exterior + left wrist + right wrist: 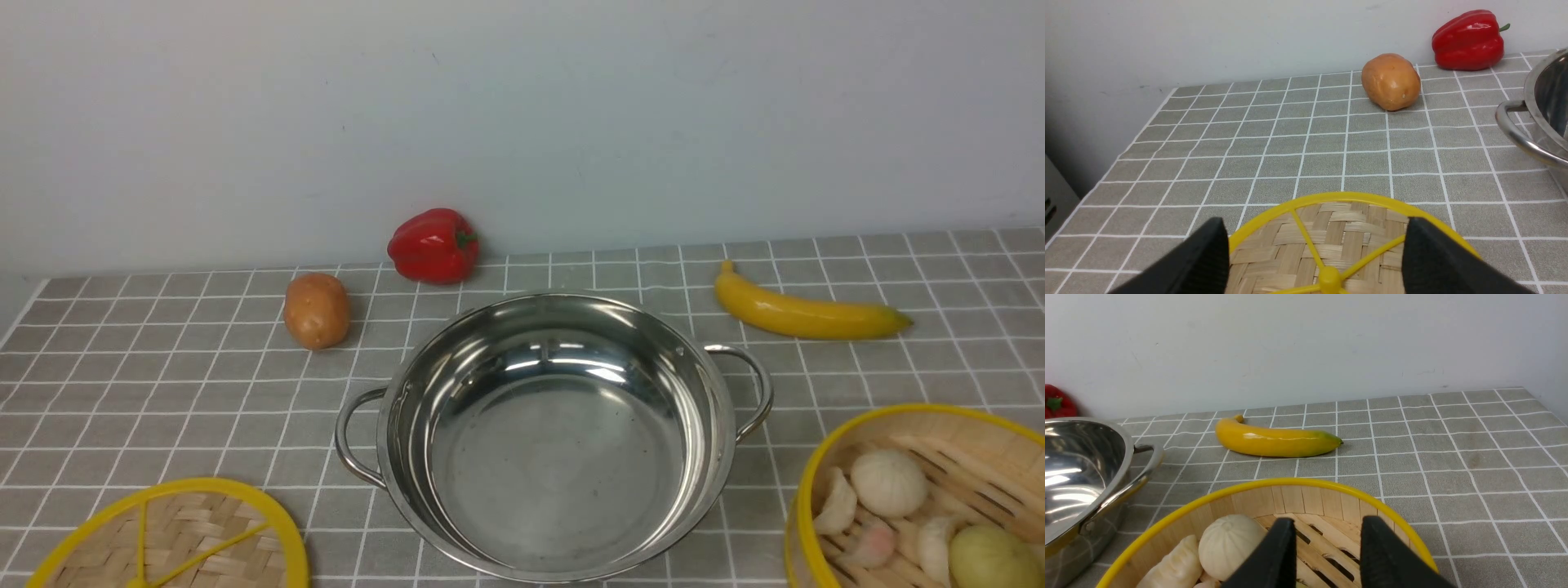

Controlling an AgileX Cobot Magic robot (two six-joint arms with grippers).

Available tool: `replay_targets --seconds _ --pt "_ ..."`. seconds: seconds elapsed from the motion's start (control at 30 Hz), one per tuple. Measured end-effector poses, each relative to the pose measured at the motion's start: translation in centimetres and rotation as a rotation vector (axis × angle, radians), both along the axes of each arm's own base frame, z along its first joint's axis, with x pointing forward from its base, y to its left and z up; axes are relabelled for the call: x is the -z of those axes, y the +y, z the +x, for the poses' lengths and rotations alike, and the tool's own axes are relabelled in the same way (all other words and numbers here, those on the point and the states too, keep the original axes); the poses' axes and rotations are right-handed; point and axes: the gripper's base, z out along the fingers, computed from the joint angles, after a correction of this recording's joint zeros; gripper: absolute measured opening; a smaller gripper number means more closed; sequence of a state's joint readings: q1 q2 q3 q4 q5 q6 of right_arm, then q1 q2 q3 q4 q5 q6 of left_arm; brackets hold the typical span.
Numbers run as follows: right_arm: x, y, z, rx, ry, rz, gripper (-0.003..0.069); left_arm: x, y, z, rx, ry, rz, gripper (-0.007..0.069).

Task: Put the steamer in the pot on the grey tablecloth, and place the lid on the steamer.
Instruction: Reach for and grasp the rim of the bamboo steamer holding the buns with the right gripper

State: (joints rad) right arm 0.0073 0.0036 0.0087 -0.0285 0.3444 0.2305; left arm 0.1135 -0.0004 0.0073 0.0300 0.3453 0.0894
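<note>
The white buns [889, 482] sit far below the steamer's yellow rim [807, 498], so I expect them to stay inside and come along when I lift the steamer by its side.
The shiny steel pot [555, 457] stands empty in the middle of the grey tablecloth [163, 392]. At the near left lies the flat woven lid [171, 539] with its yellow spokes. In the left wrist view my left gripper [1313, 222] hovers over the lid [1331, 228], its black fingers [1208, 261] wide open on either side of the central knob. The bamboo steamer [898, 411] sits at the near right with white buns [888, 482] in it. My right gripper [1327, 522] is open above the steamer [1290, 482], nothing between its fingers. Neither gripper shows in the front view.
A red pepper [433, 245] and a potato [317, 310] lie behind the pot on the left, and a banana [804, 314] on the right, all near the back wall. The cloth's left edge [1126, 147] drops off beside the lid.
</note>
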Motion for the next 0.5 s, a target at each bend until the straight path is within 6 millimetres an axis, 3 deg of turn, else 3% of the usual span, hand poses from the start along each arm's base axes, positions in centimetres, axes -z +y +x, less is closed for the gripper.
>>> replay_targets --seconds 0.33,0.43,0.5 --pt "-0.5 0.1 0.1 -0.001 -0.056 0.047 0.0243 0.0 0.0 0.0 0.0 0.0 0.0 0.0526" --pt "-1.5 0.1 0.1 -0.002 -0.122 0.101 0.0243 0.0 0.0 0.0 0.0 0.0 0.0 0.0526" --pt "-3.3 0.1 -0.2 -0.005 -0.166 0.115 0.0243 0.0 0.0 0.0 0.0 0.0 0.0 0.0526"
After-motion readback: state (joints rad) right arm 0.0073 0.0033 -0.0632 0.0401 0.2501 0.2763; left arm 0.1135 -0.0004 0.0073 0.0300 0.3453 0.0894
